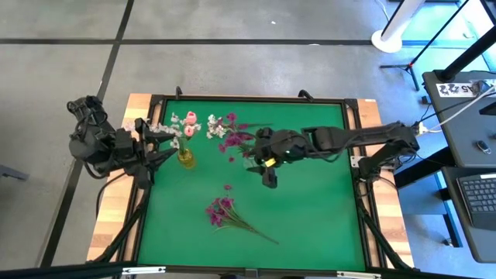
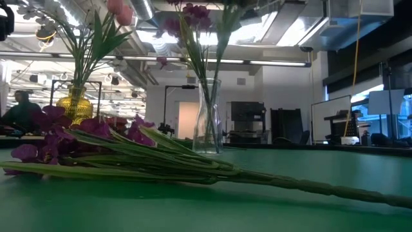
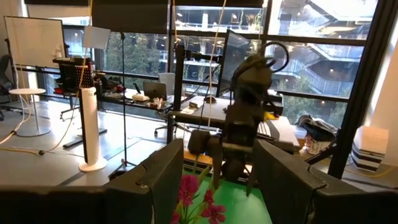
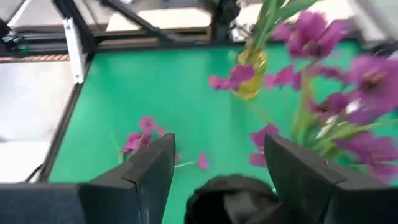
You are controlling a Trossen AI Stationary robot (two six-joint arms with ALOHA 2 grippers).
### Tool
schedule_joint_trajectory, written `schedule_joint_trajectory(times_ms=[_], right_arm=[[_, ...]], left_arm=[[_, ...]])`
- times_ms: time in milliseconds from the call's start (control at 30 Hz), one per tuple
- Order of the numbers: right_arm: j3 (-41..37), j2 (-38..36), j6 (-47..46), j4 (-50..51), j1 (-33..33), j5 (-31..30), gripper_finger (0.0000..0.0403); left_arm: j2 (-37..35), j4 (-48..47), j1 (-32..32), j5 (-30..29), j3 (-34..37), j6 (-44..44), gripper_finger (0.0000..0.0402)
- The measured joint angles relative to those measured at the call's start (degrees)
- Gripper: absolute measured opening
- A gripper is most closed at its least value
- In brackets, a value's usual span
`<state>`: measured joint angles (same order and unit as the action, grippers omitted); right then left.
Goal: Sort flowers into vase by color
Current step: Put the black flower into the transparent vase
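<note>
My right gripper is too close to the magenta flowers in the clear vase (image 1: 234,138). I should pull it back clear of them first, then reach down to the loose flower bunch's stems (image 1: 246,225).
A yellow vase (image 1: 186,157) at the far left holds white and pale pink flowers (image 1: 186,124). A clear glass vase (image 2: 209,119) near the table's middle holds magenta flowers (image 1: 232,139). A loose bunch of magenta flowers (image 1: 225,213) lies flat on the green mat, stems toward the near right. My right gripper (image 4: 217,149) hovers open just right of the magenta flowers in the clear vase, with nothing between its fingers. My left gripper (image 3: 217,155) stands open and level at the far left, beside the white flowers.
A single magenta petal (image 1: 228,187) lies between the clear vase and the loose bunch. A black frame (image 1: 248,99) rims the green mat. Bare mat stretches across the right half (image 1: 318,209). Office furniture and stands fill the room beyond.
</note>
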<state>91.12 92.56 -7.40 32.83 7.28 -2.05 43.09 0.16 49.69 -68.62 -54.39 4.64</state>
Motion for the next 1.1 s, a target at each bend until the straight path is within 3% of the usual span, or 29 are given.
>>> schedule_joint_trajectory(times_ms=[367, 533, 967, 1100], right_arm=[[0.0, 2.2, -4.0, -8.3, -1.7, 18.9, 0.0243], [0.0, 2.2, -6.5, -10.1, -1.7, 24.6, 0.0243], [0.0, 2.2, -5.7, -5.1, -4.4, 20.0, 0.0243], [0.0, 2.2, -5.8, -5.6, -5.2, 21.8, 0.0243]], left_arm=[[0.0, -2.6, 0.0, -0.9, 0.0, -2.2, 0.0190], [0.0, -3.7, 0.0, -1.0, 0.0, -3.1, 0.0190], [0.0, -3.7, 0.0, -1.0, 0.0, -3.1, 0.0190], [0.0, -3.7, 0.0, -1.0, 0.0, -3.1, 0.0190]])
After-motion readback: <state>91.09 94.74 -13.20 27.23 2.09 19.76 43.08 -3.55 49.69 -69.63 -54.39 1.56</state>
